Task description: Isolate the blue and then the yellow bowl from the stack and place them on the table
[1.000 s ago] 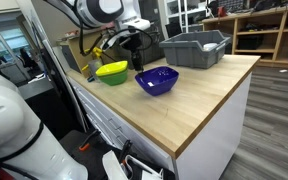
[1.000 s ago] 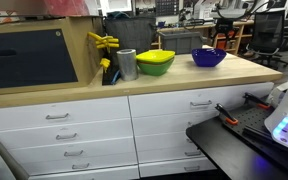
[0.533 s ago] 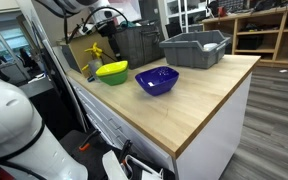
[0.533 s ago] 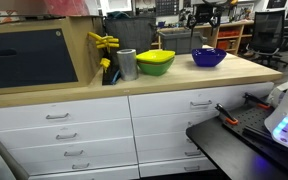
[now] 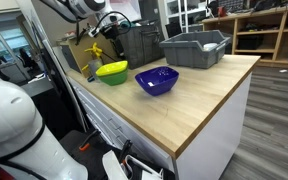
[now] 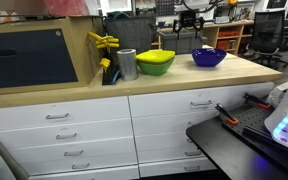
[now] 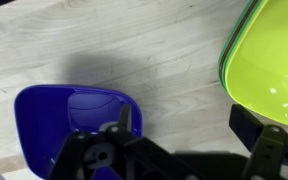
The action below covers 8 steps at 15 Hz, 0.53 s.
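The yellow bowl (image 5: 111,69) will come loose and leave the green bowl behind when I lift, because the yellow rim is above the green rim (image 5: 116,78).
The blue bowl (image 5: 157,80) stands alone on the wooden table, and shows in both exterior views (image 6: 208,57). The yellow bowl (image 5: 112,72) sits beside it (image 6: 155,61), nested in a green bowl whose rim shows underneath. My gripper (image 5: 111,22) hangs well above the table (image 6: 192,10), open and empty. In the wrist view the gripper (image 7: 189,125) is over bare wood, with the blue bowl (image 7: 69,125) on the left and the yellow bowl (image 7: 274,50) on the right.
A grey plastic bin (image 5: 194,48) and a black crate (image 5: 139,42) stand at the back of the table. A metal cup (image 6: 126,64) and a yellow tool (image 6: 104,42) stand next to the yellow bowl. A wooden cabinet box (image 6: 29,55) sits at the table's end.
My gripper has lifted away from just above the bowls and moved up and toward the yellow bowl's side. Both bowls stay where they were.
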Each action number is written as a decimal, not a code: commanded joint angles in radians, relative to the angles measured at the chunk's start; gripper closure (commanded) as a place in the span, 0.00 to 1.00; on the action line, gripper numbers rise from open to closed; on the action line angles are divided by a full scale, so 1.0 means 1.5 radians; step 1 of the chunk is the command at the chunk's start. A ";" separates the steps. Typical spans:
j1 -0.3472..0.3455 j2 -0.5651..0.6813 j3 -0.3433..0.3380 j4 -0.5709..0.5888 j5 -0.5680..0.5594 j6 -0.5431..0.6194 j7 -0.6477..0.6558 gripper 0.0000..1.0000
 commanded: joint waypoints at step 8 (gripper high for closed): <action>0.073 0.204 -0.022 0.130 0.038 0.065 -0.009 0.00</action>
